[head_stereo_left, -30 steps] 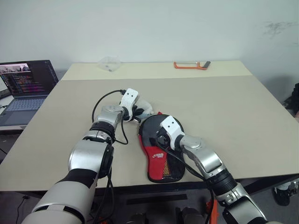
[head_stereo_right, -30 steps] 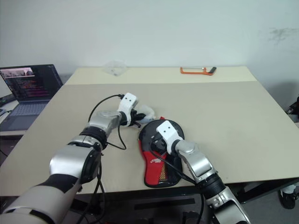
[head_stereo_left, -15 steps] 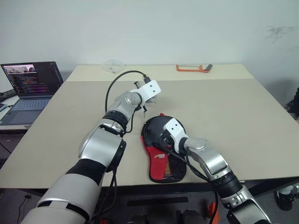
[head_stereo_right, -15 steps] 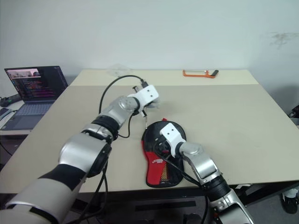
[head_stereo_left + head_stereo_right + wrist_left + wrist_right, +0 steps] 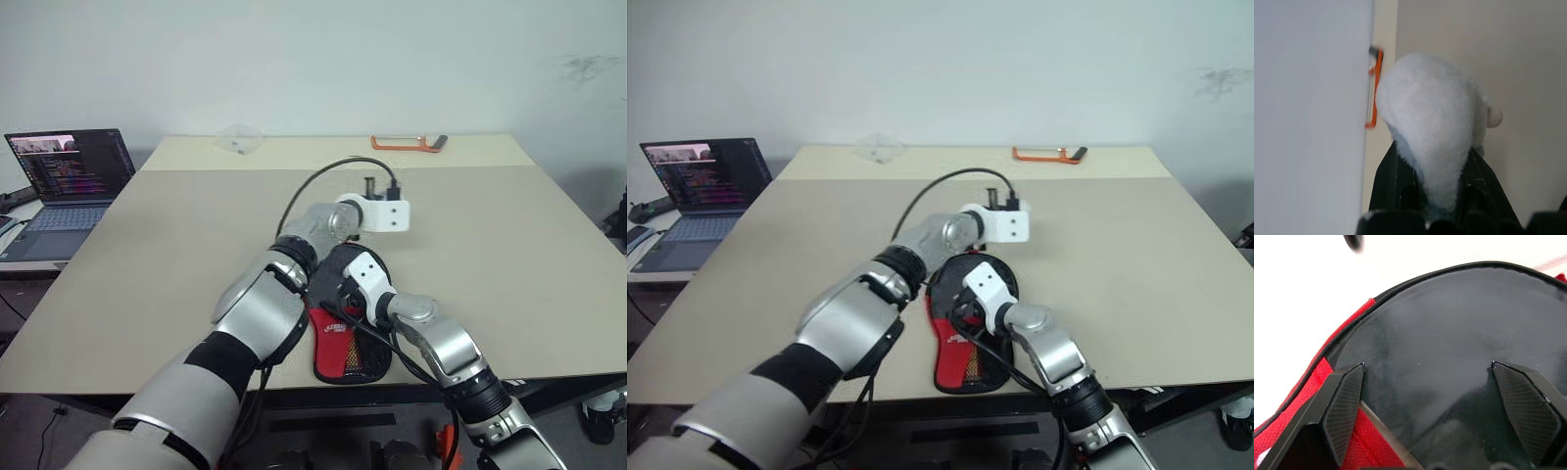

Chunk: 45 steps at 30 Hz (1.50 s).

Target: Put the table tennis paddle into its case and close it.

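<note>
The robot's left gripper has the white fluffy object [image 5: 1427, 110] in its fingers and the table [image 5: 441, 250] beside the case's round end is clear, so it should carry on there and release.
The case [image 5: 338, 338] lies near the table's front edge, with its red logo panel and mesh pocket facing up. My right gripper [image 5: 1435, 401] stands open over its round far end. Its fingers [image 5: 1344, 406] are spread wide above a glossy black round face [image 5: 1449, 333]. That face looks like the table tennis paddle, lying inside the red-edged zipper rim [image 5: 1347, 328]. The paddle's handle is hidden. My left gripper [image 5: 1440, 188] is shut on a small white fluffy object [image 5: 1430, 122]. It is held above the table just beyond the case, and the left wrist [image 5: 380, 215] reaches across from the left.
An open laptop [image 5: 64, 176] sits on a side table to the left. At the far edge of the beige table [image 5: 490, 245] lie an orange-handled tool [image 5: 407, 144] and a clear plastic piece [image 5: 238, 138]. A black cable arcs over the left forearm.
My left arm has swung right and a little up, carrying the white fluffy object from left of the case to beyond its far end, and its wrist has rolled. The right gripper stayed put.
</note>
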{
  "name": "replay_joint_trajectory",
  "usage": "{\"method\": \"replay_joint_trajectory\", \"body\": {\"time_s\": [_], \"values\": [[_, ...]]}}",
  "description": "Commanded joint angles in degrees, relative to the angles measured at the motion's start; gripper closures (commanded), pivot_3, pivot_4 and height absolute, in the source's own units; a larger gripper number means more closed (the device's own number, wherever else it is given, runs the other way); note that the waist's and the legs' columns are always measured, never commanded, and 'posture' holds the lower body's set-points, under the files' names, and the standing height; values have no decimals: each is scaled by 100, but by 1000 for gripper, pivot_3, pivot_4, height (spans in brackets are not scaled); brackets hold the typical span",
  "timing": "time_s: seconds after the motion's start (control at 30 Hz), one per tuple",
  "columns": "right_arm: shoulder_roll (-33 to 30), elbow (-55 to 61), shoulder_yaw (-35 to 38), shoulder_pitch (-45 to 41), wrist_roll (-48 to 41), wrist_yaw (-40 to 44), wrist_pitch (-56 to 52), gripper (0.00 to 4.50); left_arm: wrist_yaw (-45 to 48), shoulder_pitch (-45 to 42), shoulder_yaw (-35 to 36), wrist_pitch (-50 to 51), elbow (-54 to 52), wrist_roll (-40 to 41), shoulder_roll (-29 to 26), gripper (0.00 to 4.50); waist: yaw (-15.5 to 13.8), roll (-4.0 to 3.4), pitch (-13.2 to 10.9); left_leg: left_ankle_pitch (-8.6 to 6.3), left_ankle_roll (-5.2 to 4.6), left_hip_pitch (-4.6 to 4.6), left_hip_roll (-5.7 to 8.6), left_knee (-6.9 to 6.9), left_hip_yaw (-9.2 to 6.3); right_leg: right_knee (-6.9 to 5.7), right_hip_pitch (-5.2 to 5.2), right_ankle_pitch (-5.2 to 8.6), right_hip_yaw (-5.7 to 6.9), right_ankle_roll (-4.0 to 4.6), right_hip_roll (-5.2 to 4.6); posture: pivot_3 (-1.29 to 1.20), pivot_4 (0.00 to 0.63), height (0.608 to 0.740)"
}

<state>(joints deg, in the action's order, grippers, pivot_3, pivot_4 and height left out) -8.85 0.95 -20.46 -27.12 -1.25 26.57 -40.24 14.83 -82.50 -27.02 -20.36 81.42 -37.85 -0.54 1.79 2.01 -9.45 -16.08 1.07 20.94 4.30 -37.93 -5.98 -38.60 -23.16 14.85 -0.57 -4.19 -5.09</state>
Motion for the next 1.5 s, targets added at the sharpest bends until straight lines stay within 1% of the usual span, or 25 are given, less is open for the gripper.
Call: {"method": "replay_joint_trajectory", "body": {"time_s": [0.03, 0.13, 0.23, 0.33, 0.43, 0.5, 0.63, 0.67, 0.73, 0.77, 1.0, 1.07, 1.2, 1.33, 1.4, 1.5], "values": [[-95, -669, -381, 467, 144, 37, -582, 0, 180, -466, 99, -440, -257, 137, 250, 4105, -1, -1, 1, 0, 0, 0, 0, 0, 0, 1, 0, 0, 1, -1, -1, 0, 150, 740], [-93, -704, -363, 442, 144, 25, -559, 0, 593, -395, 251, -592, -271, 332, 432, 4105, -1, -14, 8, 0, 0, 0, 0, 0, 0, 2, 2, 1, 2, -2, -1, 0, 150, 740], [-43, -834, -355, 323, 165, 4, -481, 0, 1373, -253, 738, -597, -315, 937, 687, 4105, 0, -21, 12, 0, 0, 0, 0, 0, -2, 2, 2, 2, 4, -3, -1, 0, 150, 740], [-35, -906, -338, 261, 172, 2, -437, 0, 1976, -115, 1058, -522, -344, 1295, 751, 4105, 2, -32, 19, 0, -1, 0, 0, -1, -1, 2, 3, 2, 4, -3, -1, 0, 150, 740], [-59, -967, -304, 207, 177, 14, -393, 0, 2624, 43, 1348, -383, -376, 1640, 803, 4105, 5, -63, 38, 0, -1, -1, -1, 0, -2, 1, 5, 2, 5, -3, -1, 0, 150, 740], [-74, -1005, -287, 181, 185, 16, -366, 0, 2849, 115, 1392, -349, -397, 1702, 803, 4105, 7, -68, 42, 0, -1, -3, 0, -1, -2, 0, 7, 2, 5, -3, -1, 0, 150, 740], [-51, -1080, -259, 120, 192, 1, -344, 0, 2766, 278, 1251, -248, -404, 1573, 713, 4105, 6, -75, 53, 0, -1, -7, 0, -2, -3, 0, 11, 2, 5, -3, -1, 0, 150, 740], [-38, -1093, -258, 106, 191, -5, -343, 0, 2865, 290, 1314, -173, -406, 1646, 709, 4105, 7, -78, 56, 0, -1, -9, -1, -2, -3, 0, 12, 2, 5, -4, 0, 0, 150, 740], [-25, -1124, -252, 77, 191, -7, -340, 0, 3100, 293, 1440, -69, -420, 1805, 704, 3394, 11, -83, 60, 0, -1, -11, -1, -1, -4, 0, 14, 2, 6, -4, 0, 0, 150, 740], [-20, -1144, -246, 63, 192, -9, -333, 0, 3156, 296, 1448, -65, -429, 1816, 693, 3175, 13, -85, 61, 0, -1, -12, -1, -2, -3, 0, 15, 2, 6, -4, 0, 0, 150, 740], [37, -1350, -176, -76, 218, -74, -245, 0, 3284, 385, 1443, -147, -476, 1833, 576, 613, 33, -86, 62, 1, -1, -26, -3, -2, -7, 0, 32, 2, 8, -4, 2, 0, 150, 740], [54, -1407, -138, -130, 220, -98, -212, 0, 3368, 449, 1440, -317, -513, 1859, 513, 14, 55, -87, 62, 0, -1, -40, -4, -1, -8, 2, 48, 3, 10, -5, 2, 0, 150, 740], [76, -1479, -65, -207, 215, -139, -175, 0, 3290, 526, 1457, -654, -597, 1891, 398, 14, 63, -88, 60, 0, -2, -86, -8, 7, -16, 23, 100, 4, 18, -7, 3, 0, 150, 740], [107, -1533, -13, -246, 199, -197, -157, 0, 3455, 485, 1548, -765, -658, 2040, 261, 14, 63, -88, 60, 0, -2, -91, -13, 9, -22, 57, 119, -1, 24, -16, 8, 0, 150, 740], [109, -1494, 43, -239, 185, -240, -183, 0, 3464, 448, 1537, -761, -695, 2067, 75, 14, 62, -88, 60, 0, -3, -91, -11, 9, -22, 61, 120, -2, 23, -17, 8, 0, 150, 740], [110, -1393, 121, -216, 157, -274, -233, 0, 3162, 375, 1633, -681, -736, 2151, -244, 14, 66, -87, 59, -1, -3, -84, -11, 13, -24, 63, 113, -2, 23, -17, 8, 0, 150, 740]]}}
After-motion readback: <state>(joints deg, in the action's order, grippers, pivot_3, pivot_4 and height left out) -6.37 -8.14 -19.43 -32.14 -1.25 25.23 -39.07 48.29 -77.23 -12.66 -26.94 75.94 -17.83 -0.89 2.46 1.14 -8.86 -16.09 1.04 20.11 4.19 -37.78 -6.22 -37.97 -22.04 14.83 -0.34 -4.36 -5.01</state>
